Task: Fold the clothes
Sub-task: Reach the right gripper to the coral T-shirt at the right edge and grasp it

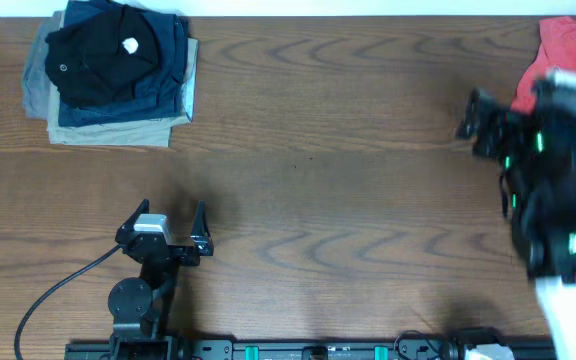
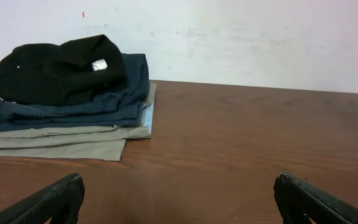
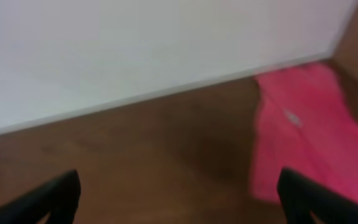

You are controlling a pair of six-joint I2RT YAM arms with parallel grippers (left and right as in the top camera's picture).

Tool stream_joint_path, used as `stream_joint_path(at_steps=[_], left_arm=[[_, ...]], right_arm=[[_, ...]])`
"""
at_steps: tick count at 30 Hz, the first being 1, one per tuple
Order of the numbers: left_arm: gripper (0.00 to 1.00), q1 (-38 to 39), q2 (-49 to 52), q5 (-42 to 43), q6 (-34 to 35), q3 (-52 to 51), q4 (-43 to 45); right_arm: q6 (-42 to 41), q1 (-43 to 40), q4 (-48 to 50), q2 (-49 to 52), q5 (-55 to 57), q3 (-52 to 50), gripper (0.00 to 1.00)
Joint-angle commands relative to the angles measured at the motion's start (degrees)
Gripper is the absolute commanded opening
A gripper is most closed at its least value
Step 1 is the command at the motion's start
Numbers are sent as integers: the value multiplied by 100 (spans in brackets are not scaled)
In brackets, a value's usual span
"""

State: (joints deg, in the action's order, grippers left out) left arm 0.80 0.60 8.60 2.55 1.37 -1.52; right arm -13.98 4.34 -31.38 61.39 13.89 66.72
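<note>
The coral-red T-shirt's edge (image 3: 262, 130) is lying free next to my open right gripper. I should carry on toward the shirt's near corner (image 3: 257, 191) until my fingers close there.
The clothes are a coral-red T-shirt (image 1: 571, 42), bunched at the table's far right corner and partly hidden under my right arm. In the blurred right wrist view the shirt (image 3: 300, 134) lies ahead and to the right, near the right finger but not between the jaws. My right gripper (image 1: 468, 114) is open and empty, just left of the shirt. My left gripper (image 1: 173, 216) stands open and empty near the front left of the table, far from the shirt. Only bare wood shows between its fingers (image 2: 59, 198).
A stack of folded black, navy and khaki garments (image 1: 116, 72) sits at the far left corner, ahead and to the left in the left wrist view (image 2: 67, 99). A white wall runs behind the table's far edge. A black cable (image 1: 63, 285) trails from the left arm.
</note>
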Motion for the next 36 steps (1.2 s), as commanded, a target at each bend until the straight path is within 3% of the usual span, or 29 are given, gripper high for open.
stream_joint_path(at_steps=[1,11,19,25,30,36], left_arm=[[98,-24,-26,55,-81,-114,-168],[98,-24,-26,55,-81,-114,-168],[98,-24,-26,55,-81,-114,-168],[98,-24,-26,55,-81,-114,-168],[98,-24,-26,55,-83,-114,-168],[98,-24,-26,55,-81,-114,-168]], right_arm=[[280,-155,-422,719,673,761,99],[1547,-970,-243,2634,667,1172,99],[1582,-1467,-730,4393,328,1921,99],[1580,-1729,-719,5180,15,2009,99],[1580,-1965,-750,5600,-308,2006,86],[1578,-2199,-756,5869,-505,2006,78]])
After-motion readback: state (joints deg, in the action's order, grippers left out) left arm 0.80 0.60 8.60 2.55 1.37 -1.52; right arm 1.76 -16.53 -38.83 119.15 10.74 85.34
